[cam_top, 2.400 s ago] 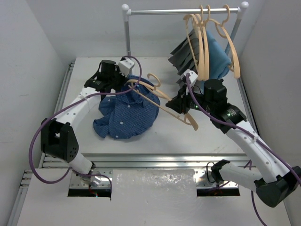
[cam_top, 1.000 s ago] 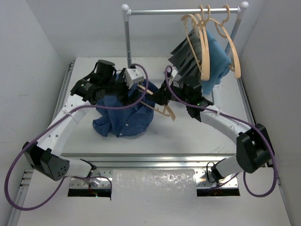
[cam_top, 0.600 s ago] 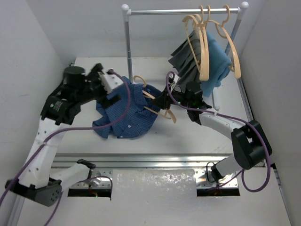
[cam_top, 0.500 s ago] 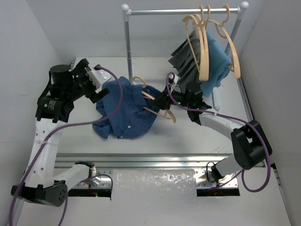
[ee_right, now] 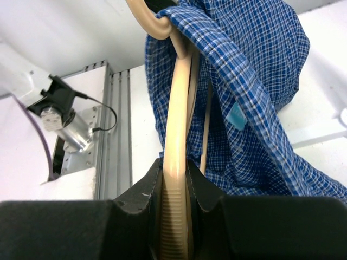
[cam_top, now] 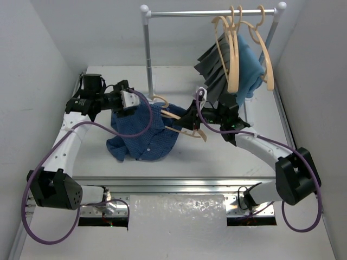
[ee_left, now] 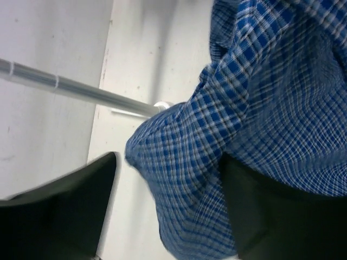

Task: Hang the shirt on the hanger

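The hanger's arm [cam_top: 203, 135] reaches out beyond the shirt's open edge [ee_right: 259, 115], so next my right gripper lets go of the hanger and pulls the shirt's open edge toward the end of the hanger's arm.
The dark blue checked shirt [cam_top: 142, 134] lies bunched on the table, its upper part draped over the tan hanger [cam_top: 172, 115]. My right gripper [cam_top: 191, 120] is shut on one arm of that hanger. In the right wrist view the hanger [ee_right: 176, 108] runs up between the jaws of my right gripper [ee_right: 176, 168] into the shirt [ee_right: 249, 70]. My left gripper [cam_top: 127, 104] is at the shirt's upper left edge. In the left wrist view my left gripper [ee_left: 168, 184] is open around a fold of the shirt [ee_left: 260, 81]. The right finger [ee_left: 271, 216] touches the cloth and the left finger stands apart from it.
A clothes rack [cam_top: 211, 12] stands at the back, its left post [cam_top: 146, 49] just behind the shirt. On it hang spare tan hangers [cam_top: 233, 49], a grey pleated garment [cam_top: 214, 62] and a light blue cloth [cam_top: 250, 59]. A metal rail [ee_right: 116, 135] borders the table's near edge.
My left gripper has moved slightly up and left to the shirt's upper left edge, its jaws narrowing around a fold. The right gripper keeps the hanger, shifted slightly down and left.
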### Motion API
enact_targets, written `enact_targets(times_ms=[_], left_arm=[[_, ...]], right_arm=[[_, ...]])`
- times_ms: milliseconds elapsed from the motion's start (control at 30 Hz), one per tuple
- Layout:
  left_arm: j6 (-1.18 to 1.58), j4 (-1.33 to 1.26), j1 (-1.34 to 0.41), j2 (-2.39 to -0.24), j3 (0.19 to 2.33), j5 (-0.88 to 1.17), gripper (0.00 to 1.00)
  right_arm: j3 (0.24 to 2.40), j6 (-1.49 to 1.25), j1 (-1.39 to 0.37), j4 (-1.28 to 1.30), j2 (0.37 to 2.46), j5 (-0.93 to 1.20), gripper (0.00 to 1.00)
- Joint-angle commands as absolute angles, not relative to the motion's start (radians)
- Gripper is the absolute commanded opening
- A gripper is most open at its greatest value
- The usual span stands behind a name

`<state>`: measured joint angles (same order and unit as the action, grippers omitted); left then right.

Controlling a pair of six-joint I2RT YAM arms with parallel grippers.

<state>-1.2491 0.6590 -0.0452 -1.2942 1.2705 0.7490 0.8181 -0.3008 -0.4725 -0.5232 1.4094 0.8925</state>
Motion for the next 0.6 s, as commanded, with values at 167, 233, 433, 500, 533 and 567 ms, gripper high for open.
enact_targets(times_ms=[167,233,433,500,533,567], left_arm=[[-1.489,0.905,-0.057,-1.350,1.316,0.888,0.43],[-1.493,0.943,-0.078,-1.342,1.316,0.890,0.37],[-1.395,0.899,-0.166,-1.261,1.293,0.969,0.35],[-1.339,0.858,-0.198,-1.227,1.278,0.974,0.28],[-1.324,0.847,-0.205,-1.217,1.273,0.974,0.21],[-1.309,0.842,-0.210,-1.207,1.264,0.973,0.20]], right_arm=[[0.891,-0.224,-0.469,-0.528,1.365,1.025,0.00],[0.900,-0.216,-0.469,-0.523,1.364,1.022,0.00],[0.957,-0.192,-0.492,-0.491,1.391,1.006,0.00],[0.971,-0.180,-0.503,-0.479,1.402,0.993,0.00],[0.989,-0.170,-0.515,-0.465,1.407,0.985,0.00],[0.999,-0.147,-0.523,-0.442,1.417,0.977,0.00]])
